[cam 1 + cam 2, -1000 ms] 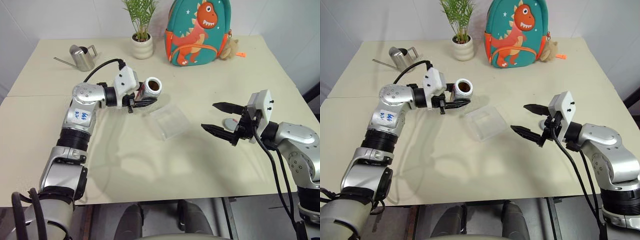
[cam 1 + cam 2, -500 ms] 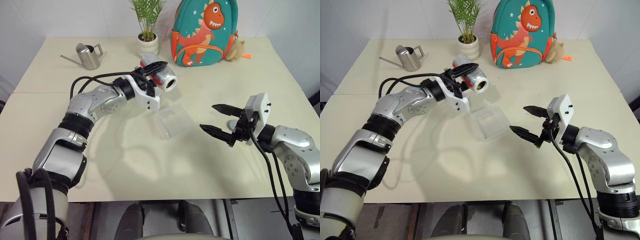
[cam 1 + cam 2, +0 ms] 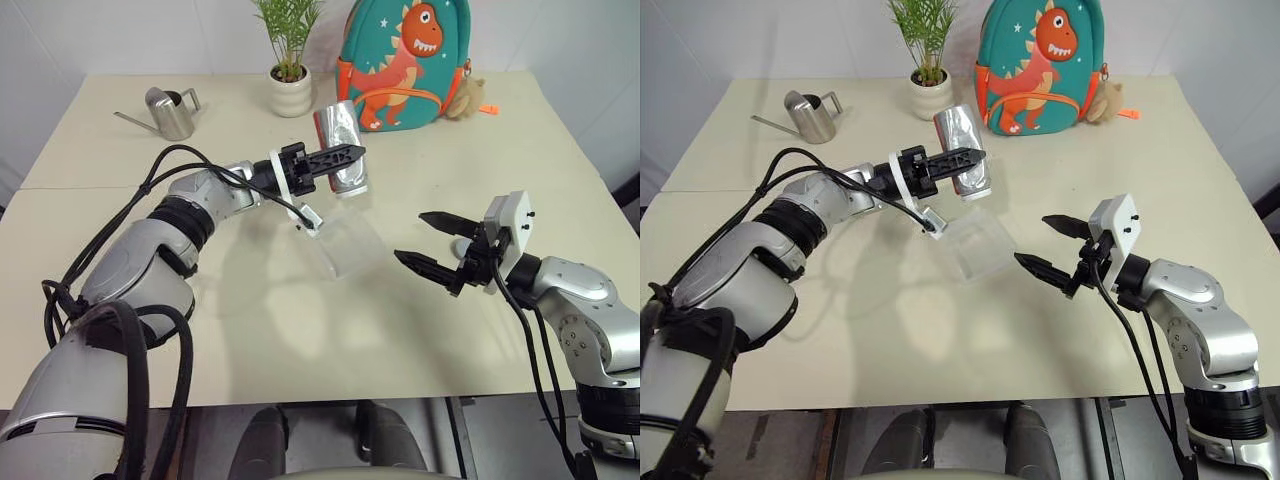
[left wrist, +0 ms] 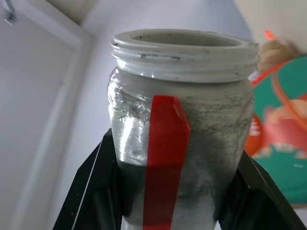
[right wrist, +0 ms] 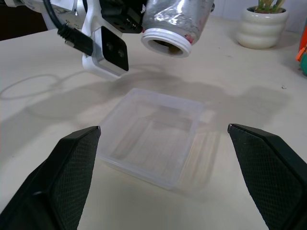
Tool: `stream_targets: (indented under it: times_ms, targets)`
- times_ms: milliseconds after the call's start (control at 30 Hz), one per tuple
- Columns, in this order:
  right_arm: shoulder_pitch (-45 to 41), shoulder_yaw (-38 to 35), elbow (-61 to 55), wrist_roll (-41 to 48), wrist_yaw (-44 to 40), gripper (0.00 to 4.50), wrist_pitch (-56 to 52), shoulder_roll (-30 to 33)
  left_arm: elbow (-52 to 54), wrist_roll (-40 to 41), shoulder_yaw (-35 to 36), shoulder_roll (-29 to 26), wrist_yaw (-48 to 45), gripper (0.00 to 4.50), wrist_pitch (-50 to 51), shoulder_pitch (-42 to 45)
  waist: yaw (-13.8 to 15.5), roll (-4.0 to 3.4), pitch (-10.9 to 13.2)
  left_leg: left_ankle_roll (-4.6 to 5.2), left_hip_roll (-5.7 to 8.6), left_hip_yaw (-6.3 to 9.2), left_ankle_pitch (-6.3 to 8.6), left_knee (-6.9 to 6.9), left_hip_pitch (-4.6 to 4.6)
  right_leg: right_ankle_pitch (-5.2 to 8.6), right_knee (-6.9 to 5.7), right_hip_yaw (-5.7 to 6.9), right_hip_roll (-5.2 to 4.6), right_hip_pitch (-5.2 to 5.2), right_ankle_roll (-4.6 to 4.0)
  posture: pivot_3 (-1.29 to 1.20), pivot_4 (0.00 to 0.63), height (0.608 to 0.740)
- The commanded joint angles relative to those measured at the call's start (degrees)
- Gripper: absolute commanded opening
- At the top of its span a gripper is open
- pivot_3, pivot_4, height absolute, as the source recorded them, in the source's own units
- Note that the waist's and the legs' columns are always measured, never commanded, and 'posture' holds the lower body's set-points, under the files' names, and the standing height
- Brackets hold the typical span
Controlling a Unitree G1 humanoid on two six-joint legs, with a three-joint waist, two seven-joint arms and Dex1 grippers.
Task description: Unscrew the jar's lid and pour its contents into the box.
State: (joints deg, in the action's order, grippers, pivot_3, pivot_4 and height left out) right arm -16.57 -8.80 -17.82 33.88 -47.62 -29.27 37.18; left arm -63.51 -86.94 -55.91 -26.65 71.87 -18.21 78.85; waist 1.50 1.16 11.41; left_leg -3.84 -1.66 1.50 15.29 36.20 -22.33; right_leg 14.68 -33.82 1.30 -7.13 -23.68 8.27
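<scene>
The jar's opening (image 5: 168, 44) points down over the box (image 5: 151, 132) with brown contents inside, so my left gripper should go on tipping the jar until they fall into the box.
My left gripper (image 3: 350, 156) is shut on the jar (image 3: 334, 122), a silvery cylinder with a red streak (image 4: 165, 158). It holds the jar in the air, tipped over with its open mouth (image 5: 167, 45) pointing down above the far edge of the box (image 3: 346, 243). A bit of brown, the contents (image 5: 165, 44), shows inside the mouth. The box (image 5: 152, 140) is a clear shallow tray flat on the table. My right gripper (image 3: 430, 243) hangs open to the right of the box, holding nothing. A pale patch just behind its fingers may be the lid (image 3: 461, 243).
A steel watering can (image 3: 170, 112), a potted plant (image 3: 290, 88) and a dinosaur backpack (image 3: 402, 62) with a small plush toy (image 3: 463, 98) stand along the back of the table (image 3: 250, 340). A black cable loops beside my left forearm.
My left wrist has rolled the jar over, from mouth facing up and sideways to mouth facing down, and carried it right over the box. The right gripper stayed in place.
</scene>
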Motion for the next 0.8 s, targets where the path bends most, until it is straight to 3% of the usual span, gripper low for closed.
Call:
stream_targets:
  times_ms: [33,367,467,567,733,800]
  targets:
    - [0.1,-0.3,-1.6,0.2,0.3,4.47,1.1,-0.6,-2.2,-0.7,-1.8,0.1,1.9,1.92,2.5,2.5,0.0,0.00,0.0,0.00,0.00,-0.01,0.00,0.01,0.00,0.00,0.00,-0.01,0.00,0.00,0.00,0.00,0.150,0.740]
    - [-0.3,0.1,-0.8,-0.3,0.2,4.47,1.8,-1.9,-4.1,-0.8,-4.9,1.4,5.9,1.92,7.1,2.9,0.1,0.01,0.0,-0.03,0.00,-0.05,-0.01,0.02,0.00,0.00,-0.01,-0.04,0.00,-0.01,0.00,0.00,0.150,0.740]
    - [-0.3,0.1,-0.6,-0.5,0.1,4.47,1.8,-2.2,-2.4,1.9,-3.7,0.4,5.7,1.92,2.4,3.0,0.1,0.01,0.0,-0.04,0.00,-0.06,-0.02,0.03,0.00,0.00,-0.02,-0.05,0.00,-0.01,0.01,0.00,0.150,0.740]
    - [-0.2,0.1,-0.4,-0.6,-0.1,4.47,2.0,-2.2,-0.2,8.1,-0.3,-2.3,1.4,1.92,-8.7,3.0,0.0,0.01,0.0,-0.06,0.00,-0.07,-0.02,0.04,0.00,-0.01,-0.02,-0.06,0.00,-0.02,0.00,0.00,0.150,0.740]
    - [-0.1,0.1,0.1,-0.6,-0.8,4.47,2.2,-1.8,0.6,27.0,11.1,-7.5,-19.7,1.92,-28.9,-0.7,-0.3,0.00,0.0,-0.09,-0.02,-0.28,-0.03,0.01,0.10,-0.01,-0.05,-0.23,0.00,-0.07,0.00,0.00,0.150,0.740]
    - [-0.4,0.1,0.8,-0.9,-1.6,4.47,2.5,-1.5,-1.0,43.0,21.0,-7.8,-38.3,1.92,-30.4,-6.0,-0.2,-0.03,0.0,-0.09,-0.02,-0.37,-0.03,0.01,0.16,-0.01,-0.06,-0.28,-0.01,-0.06,0.00,0.00,0.150,0.740]
